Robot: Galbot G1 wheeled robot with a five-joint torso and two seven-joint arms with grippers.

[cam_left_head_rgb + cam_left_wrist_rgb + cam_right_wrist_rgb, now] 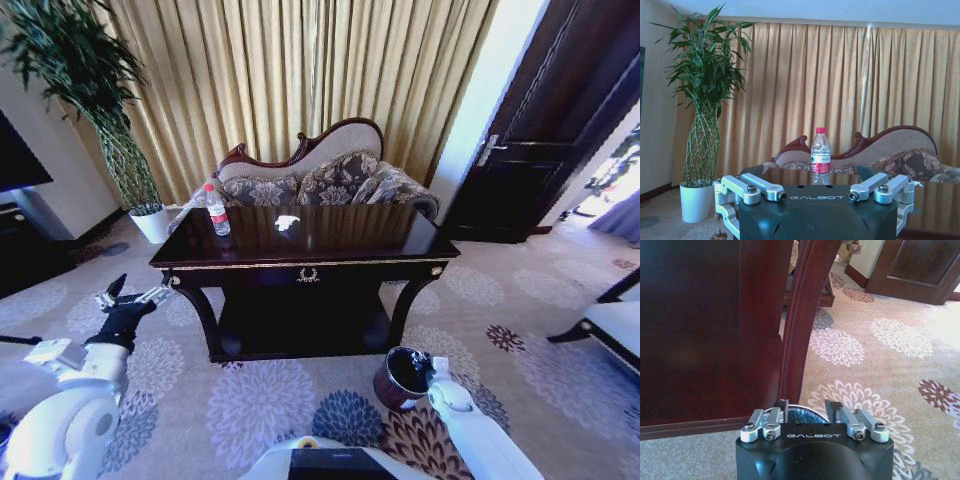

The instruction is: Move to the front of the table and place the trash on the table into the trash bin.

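Observation:
My gripper will carry the white paper scrap (286,222) to the trash bin, and the scrap will stay bunched as it moves, because it lies crumpled into a small clump.
The near-black table (400,245) stands straight ahead. On its left part stands a clear water bottle (217,210) with a red cap, and a crumpled white paper scrap (287,222) lies near the middle. In the left wrist view the bottle (820,157) is beyond my left gripper (817,195), which is open and empty. That left gripper (125,300) hangs left of the table and above its top. The dark trash bin (403,378) sits on the carpet by the table's front right leg. My right gripper (808,407) is open just above the bin's rim (802,413).
A sofa (320,180) stands behind the table before gold curtains. A tall plant in a white pot (150,222) is at the back left, a dark door (540,150) at the right. The table's curved leg (802,315) rises close to my right gripper. Patterned carpet lies open to the right.

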